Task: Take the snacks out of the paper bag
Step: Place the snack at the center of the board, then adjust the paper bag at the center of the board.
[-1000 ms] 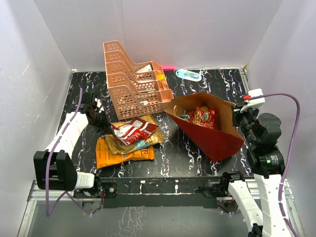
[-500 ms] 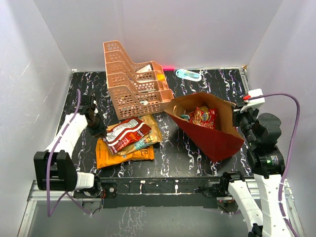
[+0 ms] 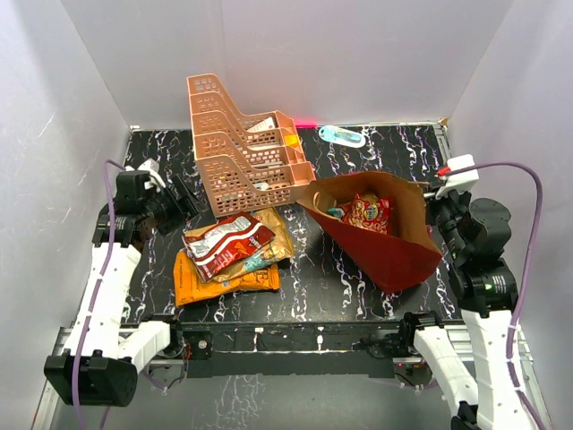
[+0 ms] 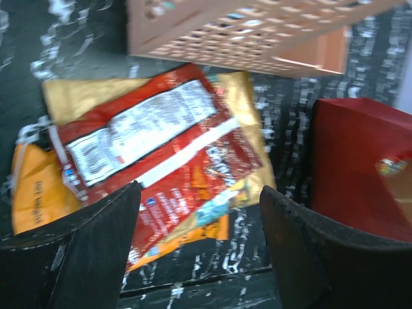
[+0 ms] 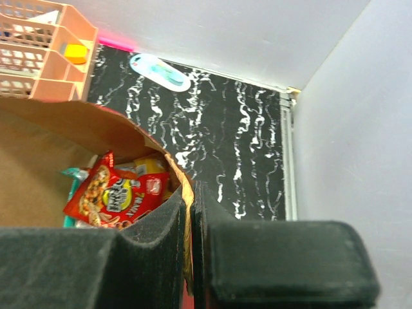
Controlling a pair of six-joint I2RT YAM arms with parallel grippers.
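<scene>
My right gripper should swing the bag's rim and turn the bag's opening (image 3: 367, 204) to face the pile, because the paper bag's red side (image 3: 365, 254) blocks my left gripper from the snacks inside.
The red paper bag (image 3: 394, 255) lies tilted on the right, its mouth open, with a red snack packet (image 3: 367, 212) and others inside. My right gripper (image 3: 436, 213) is shut on the bag's rim (image 5: 188, 193); the red packet (image 5: 116, 193) shows just inside. Left of the bag lies a pile of snacks: a red packet (image 3: 228, 242) on top, a tan-gold bag (image 3: 279, 235), and an orange bag (image 3: 192, 282) underneath. My left gripper (image 3: 183, 204) is open and empty, just left of the pile. In its wrist view, the left gripper (image 4: 199, 193) hangs over the red packet (image 4: 161, 148).
A peach tiered rack (image 3: 242, 148) stands behind the pile, close to the left gripper. A small blue-green bottle (image 3: 342, 135) lies at the back edge. White walls close in on both sides. The tabletop is black marble-patterned.
My left gripper opened and let go of the red packet, which now rests on the pile. The left arm rose and drew back left. The right gripper stayed shut on the bag.
</scene>
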